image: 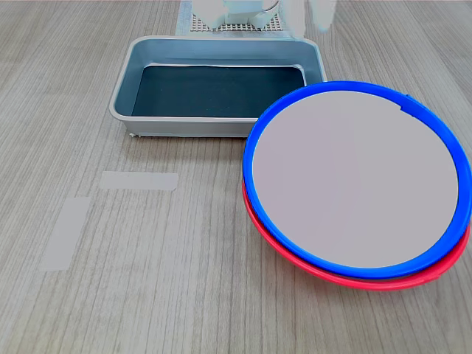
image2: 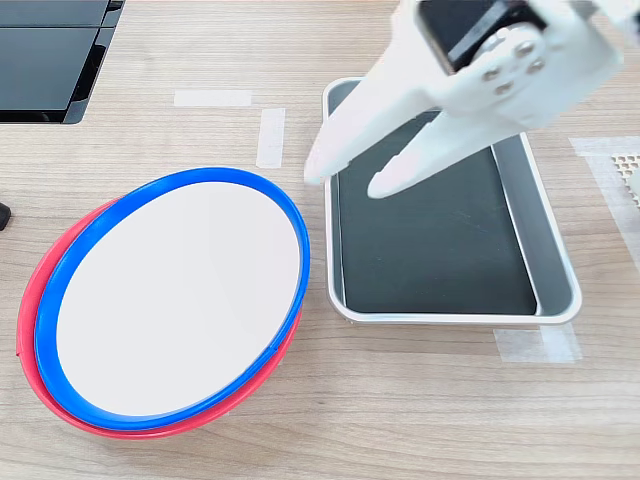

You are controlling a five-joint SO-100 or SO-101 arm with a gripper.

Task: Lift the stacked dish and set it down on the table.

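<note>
The red dish should stay where it is underneath when the robot's gripper lifts the blue dish (image: 355, 178), because its red rim peeks out unevenly (image: 435, 270), separate from the blue rim.
The stacked dish (image: 358, 173), blue-rimmed with a pale inside, lies on top of a red-rimmed dish (image: 332, 276) at the first exterior view's right. In the second exterior view the blue dish (image2: 175, 300) is at lower left, the red dish (image2: 30, 300) peeking out beneath it. My white gripper (image2: 348, 182) hangs open and empty above the tray's edge nearest the dishes, its fingertips (image2: 315, 175) a little apart from the blue rim. In the first exterior view the gripper (image: 316, 16) is a blur at the top edge. The wood-grain table (image: 147, 295) lies bare around them.
A grey metal tray (image: 122, 96) with a dark bottom stands beside the dishes, also seen as the tray (image2: 450, 315) at the second exterior view's right. Pale tape strips (image: 140, 180) mark the tabletop. A black device (image2: 50, 60) and a white mesh pad (image2: 625, 170) sit at the edges.
</note>
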